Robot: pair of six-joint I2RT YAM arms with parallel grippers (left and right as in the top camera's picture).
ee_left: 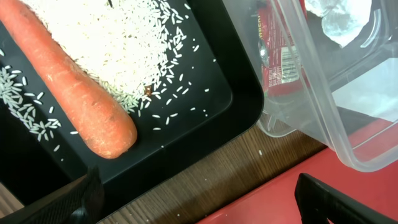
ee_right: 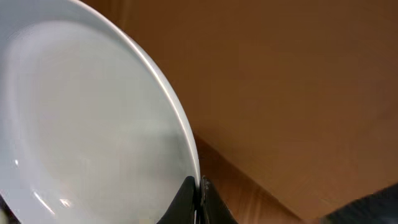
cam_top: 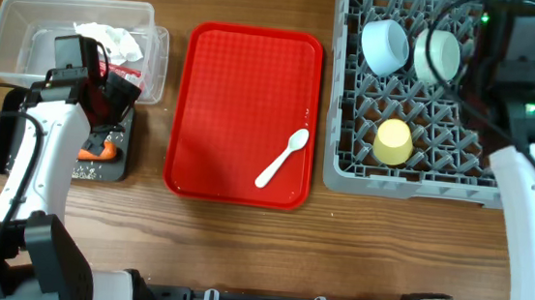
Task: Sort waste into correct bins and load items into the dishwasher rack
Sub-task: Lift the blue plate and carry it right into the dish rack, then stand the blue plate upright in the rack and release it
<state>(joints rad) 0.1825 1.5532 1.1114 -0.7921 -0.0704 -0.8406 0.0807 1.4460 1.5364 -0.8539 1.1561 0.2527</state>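
Note:
The rack's pegs beside the yellow cup are free, so the robot's right gripper should go on lowering the light blue plate by its rim until the plate stands in the rack.
My left gripper is open and empty, low over the near corner of the black tray. The tray holds an orange carrot and white rice. The clear tub beside it holds a red wrapper and white tissue. My right gripper is shut on the rim of the light blue plate, up over the grey rack. The rack holds two pale bowls and a yellow cup. A white spoon lies on the red tray.
The red tray's corner shows just beyond the black tray, with a strip of bare wood between them. In the overhead view the clear tub sits at the far left and my left arm covers most of the black tray.

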